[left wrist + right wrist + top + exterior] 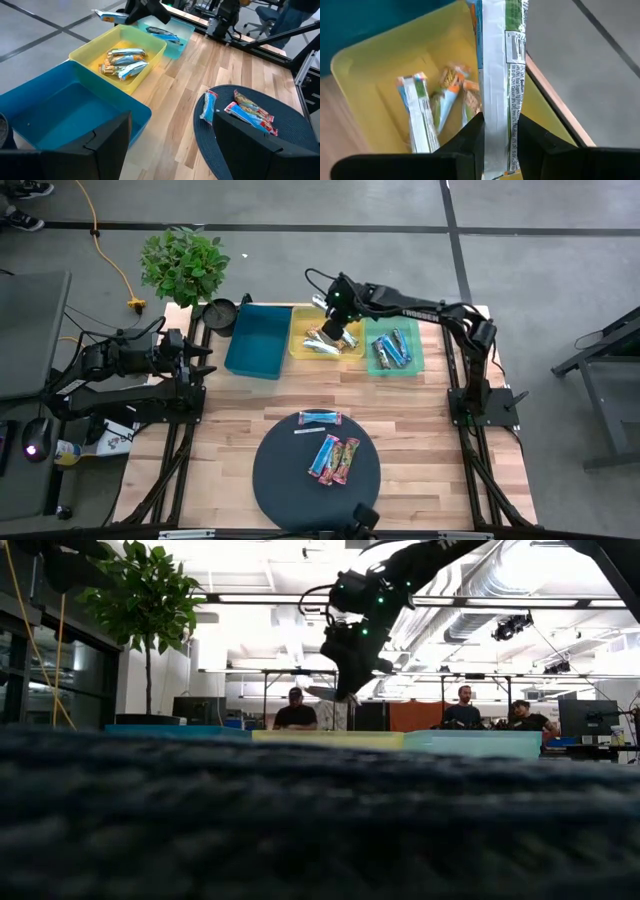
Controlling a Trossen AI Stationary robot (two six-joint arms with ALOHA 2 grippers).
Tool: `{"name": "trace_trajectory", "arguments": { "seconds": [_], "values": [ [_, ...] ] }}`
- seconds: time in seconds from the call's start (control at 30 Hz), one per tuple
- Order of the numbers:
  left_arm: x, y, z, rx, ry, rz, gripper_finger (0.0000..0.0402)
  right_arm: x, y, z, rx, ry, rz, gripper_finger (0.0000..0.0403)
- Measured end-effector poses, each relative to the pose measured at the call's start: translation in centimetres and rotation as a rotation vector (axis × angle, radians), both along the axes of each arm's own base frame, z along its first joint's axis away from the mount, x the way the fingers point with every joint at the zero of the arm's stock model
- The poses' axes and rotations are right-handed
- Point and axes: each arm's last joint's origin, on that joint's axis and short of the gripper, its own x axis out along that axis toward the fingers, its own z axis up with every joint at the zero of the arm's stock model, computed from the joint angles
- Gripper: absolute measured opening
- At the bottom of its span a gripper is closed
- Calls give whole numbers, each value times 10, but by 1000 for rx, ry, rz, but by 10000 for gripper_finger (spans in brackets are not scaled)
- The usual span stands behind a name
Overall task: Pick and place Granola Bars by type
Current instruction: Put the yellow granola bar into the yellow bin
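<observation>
The silver-white bar's green print (514, 17) goes with the bars in the yellow bin (321, 343), so my right gripper should keep moving the bar down until it hangs inside the bin, and then let go.
My right gripper (334, 310) hangs over the far part of the yellow bin (300, 345) and is shut on a silver-white granola bar (501, 60) with green print. Several bars lie in the yellow bin (427, 107), and several blue ones lie in the teal bin (392, 348). The blue bin (255, 340) shows no bars. Four bars lie on the dark round mat (290, 480): a blue one (320, 418) at its far edge and three side by side (335, 460). My left gripper (172, 150) is open and empty at the table's left edge. My right gripper pinches the silver-white bar between its two fingers (472, 135), which lie across the bar near one end (500, 145). The bar is lifted clear above the yellow bin. Its long free part (107, 16) sticks out sideways past the fingers.
The three bins stand in a row along the table's far edge, with a potted plant (182, 265) and a dark pot (220, 315) at the far left corner. Bare wood lies between the bins and the mat. People sit in the room beyond the table (295, 712).
</observation>
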Motion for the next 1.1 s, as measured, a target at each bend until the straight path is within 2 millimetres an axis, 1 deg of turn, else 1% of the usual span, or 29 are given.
{"name": "trace_trajectory", "arguments": {
  "seconds": [0.1,0.3,0.5,0.57,0.7,0.77,0.97,1.1],
  "values": [
    [0,0,0,4,1,9,273,0,3,-3,-4,36,-7,76],
    [0,1,0,10,2,23,273,-7,4,-7,20,110,-61,76],
    [0,1,0,8,2,24,273,-9,5,-10,47,125,-75,76],
    [0,1,0,8,1,24,273,-9,5,-15,78,139,-93,76],
    [0,1,0,8,2,24,273,-9,4,-39,189,225,-99,76],
    [0,1,0,8,2,24,273,-10,5,-46,214,254,-95,76],
    [0,1,0,8,1,24,273,-9,5,-47,226,247,-88,76],
    [0,1,0,8,1,24,273,-12,4,-48,245,261,-97,76]
  ]
}}
